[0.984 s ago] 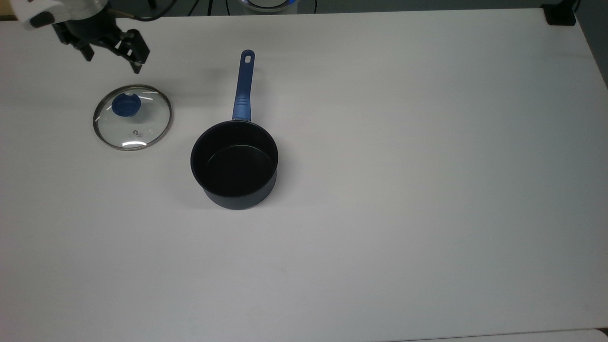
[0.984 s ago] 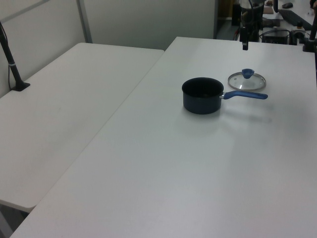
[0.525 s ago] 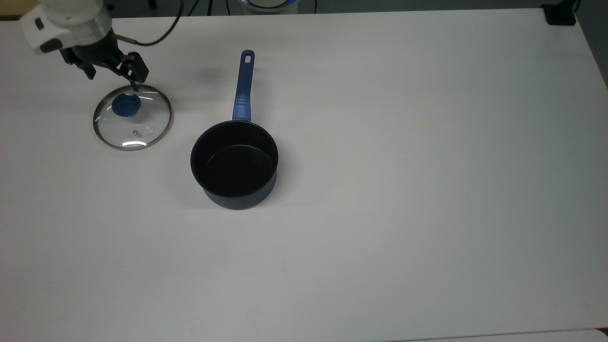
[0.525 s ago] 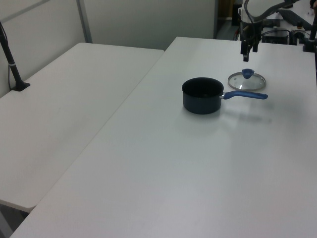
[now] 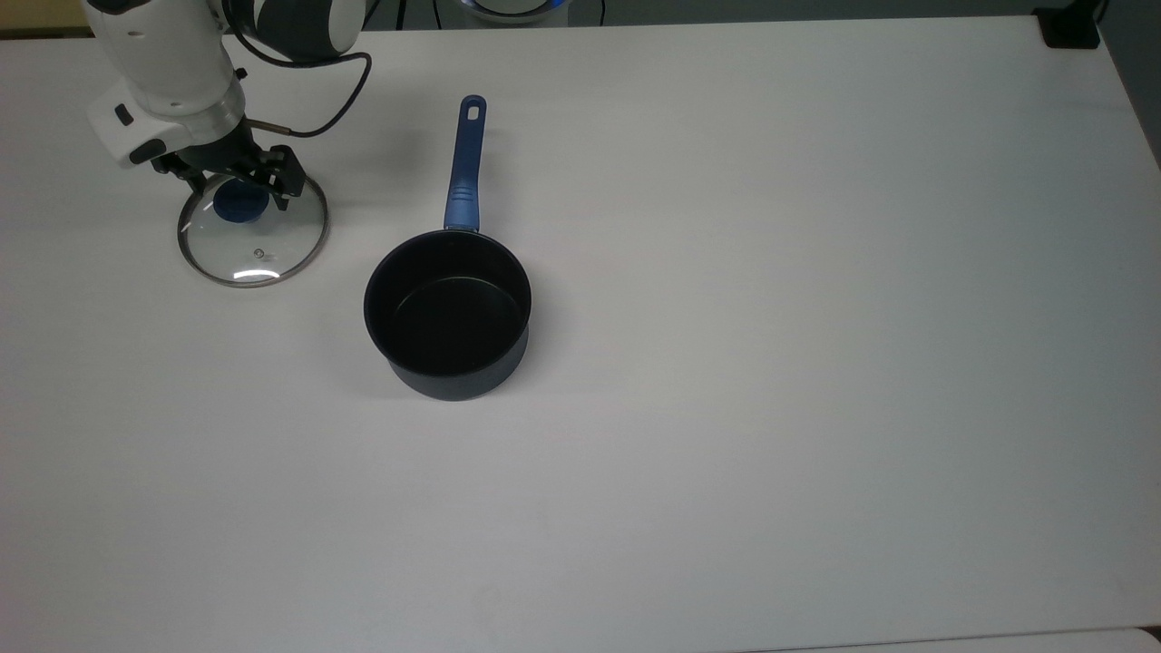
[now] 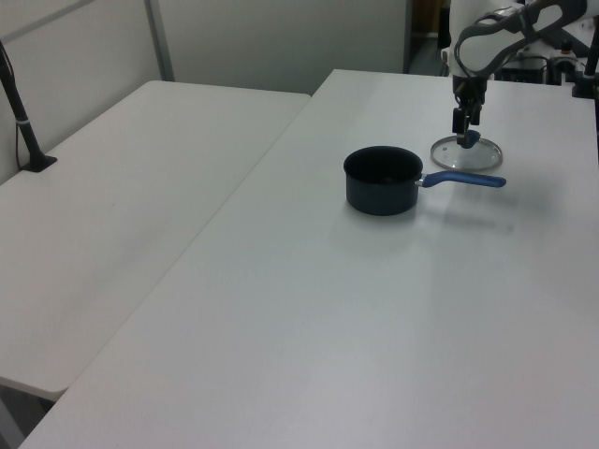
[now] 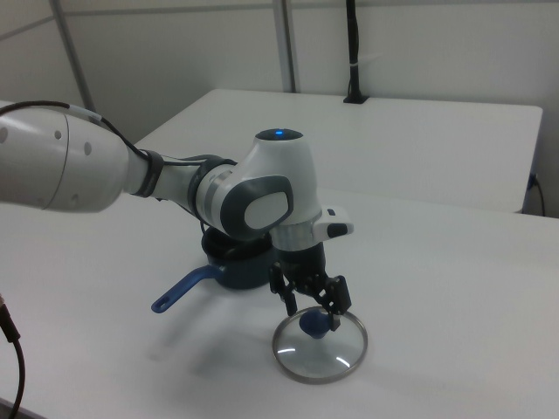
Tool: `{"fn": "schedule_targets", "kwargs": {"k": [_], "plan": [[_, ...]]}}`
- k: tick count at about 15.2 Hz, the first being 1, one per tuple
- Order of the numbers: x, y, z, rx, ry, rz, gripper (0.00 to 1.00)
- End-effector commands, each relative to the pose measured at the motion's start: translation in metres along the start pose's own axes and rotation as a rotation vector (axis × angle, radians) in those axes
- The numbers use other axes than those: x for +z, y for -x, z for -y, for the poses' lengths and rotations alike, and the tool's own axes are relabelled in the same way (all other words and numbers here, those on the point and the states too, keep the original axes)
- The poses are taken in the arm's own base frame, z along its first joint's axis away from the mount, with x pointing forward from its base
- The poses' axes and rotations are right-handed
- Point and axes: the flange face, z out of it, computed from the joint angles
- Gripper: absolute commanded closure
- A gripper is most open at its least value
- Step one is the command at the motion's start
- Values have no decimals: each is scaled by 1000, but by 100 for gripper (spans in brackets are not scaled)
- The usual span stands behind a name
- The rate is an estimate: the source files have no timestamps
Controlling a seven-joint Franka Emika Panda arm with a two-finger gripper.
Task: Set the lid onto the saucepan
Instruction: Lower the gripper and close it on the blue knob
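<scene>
The lid's metal rim point(image 6: 466, 153) appears roughly as wide as the saucepan's opening point(image 6: 384, 166), so the lid will sit flush when the robot's gripper lowers it.
The lid point(image 5: 263, 245), clear glass with a metal rim and a blue knob point(image 5: 239, 203), lies flat on the white table at the top view's left. My gripper point(image 5: 238, 188) is open and low over it, one finger on each side of the knob. In the right view the gripper point(image 7: 313, 307) straddles the knob point(image 7: 315, 326) just above the lid point(image 7: 320, 352). The saucepan point(image 5: 447, 313) stands upright to the top view's right of the lid, apart from it, its long blue handle point(image 5: 465, 163) pointing away. In the left view the gripper point(image 6: 465, 126) hangs over the lid point(image 6: 466, 153) behind the saucepan point(image 6: 382, 178).
The arm's white body point(image 5: 168, 73) and its black cable point(image 5: 336, 100) sit above the lid in the top view. A black block point(image 5: 1070, 27) is at the table's far right corner. A second table with a black post point(image 6: 23, 122) adjoins in the left view.
The gripper has come down and moved toward the lid, from high above it to around the blue knob. Lid and saucepan have not moved.
</scene>
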Motion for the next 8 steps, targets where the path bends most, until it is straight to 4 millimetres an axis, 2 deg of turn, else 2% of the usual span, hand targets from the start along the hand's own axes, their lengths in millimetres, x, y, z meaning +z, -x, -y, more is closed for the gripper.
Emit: {"fn": "schedule_targets", "kwargs": {"k": [1, 8], "plan": [[9, 6, 0, -54, 3, -1, 6], [15, 2, -1, -75, 14, -18, 22]]}}
